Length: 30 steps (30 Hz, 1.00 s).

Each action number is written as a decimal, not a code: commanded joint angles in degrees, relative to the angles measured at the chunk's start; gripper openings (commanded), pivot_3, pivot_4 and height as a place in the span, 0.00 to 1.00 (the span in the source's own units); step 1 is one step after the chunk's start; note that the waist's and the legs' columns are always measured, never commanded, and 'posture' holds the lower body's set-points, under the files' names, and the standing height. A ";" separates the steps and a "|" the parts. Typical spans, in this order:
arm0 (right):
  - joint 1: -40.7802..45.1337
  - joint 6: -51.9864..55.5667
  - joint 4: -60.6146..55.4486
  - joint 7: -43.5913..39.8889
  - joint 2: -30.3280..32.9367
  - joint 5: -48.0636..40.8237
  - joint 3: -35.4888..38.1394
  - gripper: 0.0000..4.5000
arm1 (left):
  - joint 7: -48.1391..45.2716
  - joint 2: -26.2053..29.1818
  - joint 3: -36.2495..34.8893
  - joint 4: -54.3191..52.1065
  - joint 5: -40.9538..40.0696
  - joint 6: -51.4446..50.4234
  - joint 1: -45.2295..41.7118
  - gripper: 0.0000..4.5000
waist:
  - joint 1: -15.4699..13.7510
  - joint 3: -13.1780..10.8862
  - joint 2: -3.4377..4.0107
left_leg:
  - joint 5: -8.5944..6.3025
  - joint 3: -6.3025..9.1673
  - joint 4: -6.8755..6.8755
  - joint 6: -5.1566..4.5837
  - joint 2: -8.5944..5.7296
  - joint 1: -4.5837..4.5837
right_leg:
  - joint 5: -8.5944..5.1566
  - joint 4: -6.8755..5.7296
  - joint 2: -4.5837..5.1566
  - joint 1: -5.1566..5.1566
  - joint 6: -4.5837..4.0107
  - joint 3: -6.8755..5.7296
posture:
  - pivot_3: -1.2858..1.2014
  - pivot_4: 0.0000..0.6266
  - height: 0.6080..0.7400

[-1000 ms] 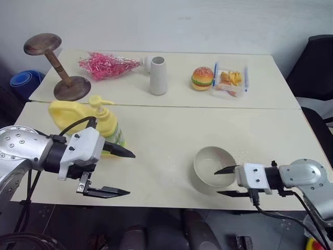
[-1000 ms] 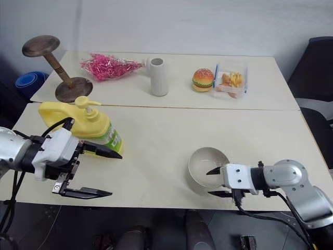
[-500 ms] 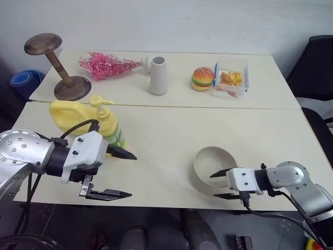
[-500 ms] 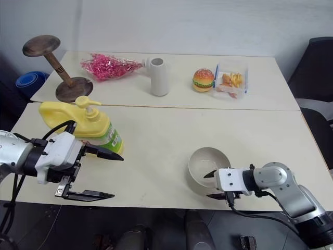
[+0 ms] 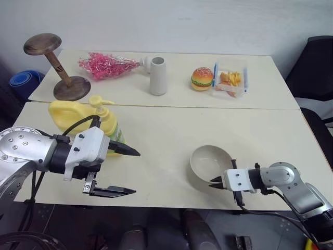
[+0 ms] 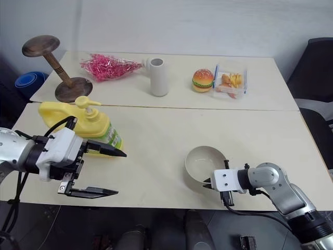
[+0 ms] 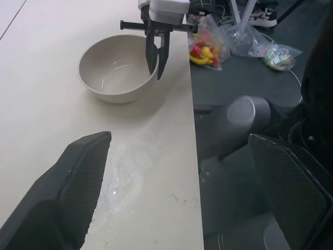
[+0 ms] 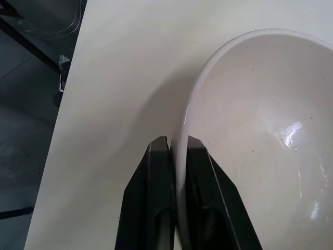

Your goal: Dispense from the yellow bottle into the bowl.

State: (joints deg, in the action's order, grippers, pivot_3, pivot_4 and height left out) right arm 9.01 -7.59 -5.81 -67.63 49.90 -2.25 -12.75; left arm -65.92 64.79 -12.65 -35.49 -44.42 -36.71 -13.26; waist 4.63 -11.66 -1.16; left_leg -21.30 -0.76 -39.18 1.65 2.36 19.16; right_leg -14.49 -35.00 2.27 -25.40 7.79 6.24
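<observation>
The bowl (image 5: 209, 160) is far from the yellow bottle's spout. Next, my right gripper brings the bowl to the spout while my left gripper closes and goes up over the pump top (image 5: 97, 101).
The yellow bottle (image 5: 78, 115) with its pump top stands on the near table at the left. Just in front of it my left gripper (image 5: 132, 172) hovers open, its fingers (image 7: 78, 177) wide apart and pointing right toward the bowl. The beige-grey bowl (image 5: 208, 160) sits near the table's front edge at the right. My right gripper (image 8: 177, 143) is shut on the bowl's near rim (image 7: 151, 78), one finger inside the wall and one outside.
On the far table stand a wooden stand (image 5: 57, 67), a pink bundle (image 5: 106, 65), a grey-white cup (image 5: 158, 76), a toy burger (image 5: 202, 78) and a box of fries (image 5: 230, 80). A black chair (image 5: 315, 73) is at the right. The table's front edge (image 5: 171, 207) runs just below both grippers.
My right gripper has sunk a little and shut on the bowl's near rim. The bowl has shifted slightly left. The left gripper has stayed where it was, open.
</observation>
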 commanded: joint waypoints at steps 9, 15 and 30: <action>19.68 11.71 -5.48 -7.67 -4.11 -9.20 -1.44 0.00 | 8.27 2.32 -17.12 7.30 -14.76 -10.94 -9.43 1.00 | 0.69 -0.04 -0.06 | 0.01 0.04 -0.05 0.02 0.01 -0.02 | 0.00 -0.15 -0.03 -0.08 0.00 0.01 | 0.52 0.24 1.00; 37.25 17.41 1.35 -8.18 -15.57 -5.86 -8.95 0.00 | 4.54 8.81 -24.19 18.17 -11.02 -11.36 -10.07 0.68 | 0.54 -0.05 -0.05 | 0.02 0.34 -0.01 0.04 0.04 0.05 | -0.09 -0.48 -0.05 -0.18 -0.17 -0.29 | 0.52 0.24 1.00; 58.89 10.79 23.88 -9.70 -31.88 2.60 -15.14 0.00 | -2.18 9.97 -14.10 31.01 3.82 2.20 -12.01 0.01 | 1.88 -0.05 -0.05 | 0.25 0.24 0.00 0.48 0.04 0.14 | -0.15 -0.66 0.28 -0.32 -0.28 -1.17 | 0.52 0.24 1.00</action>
State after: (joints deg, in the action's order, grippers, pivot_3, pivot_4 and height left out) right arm 65.56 3.86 18.66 -76.57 18.80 0.80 -28.92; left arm -68.74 74.84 -26.46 -4.33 -41.28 -35.77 -24.20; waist 6.51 -11.71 -1.21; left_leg -21.05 -0.51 -39.18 2.13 2.40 19.29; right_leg -14.64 -35.67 2.55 -25.73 7.52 5.06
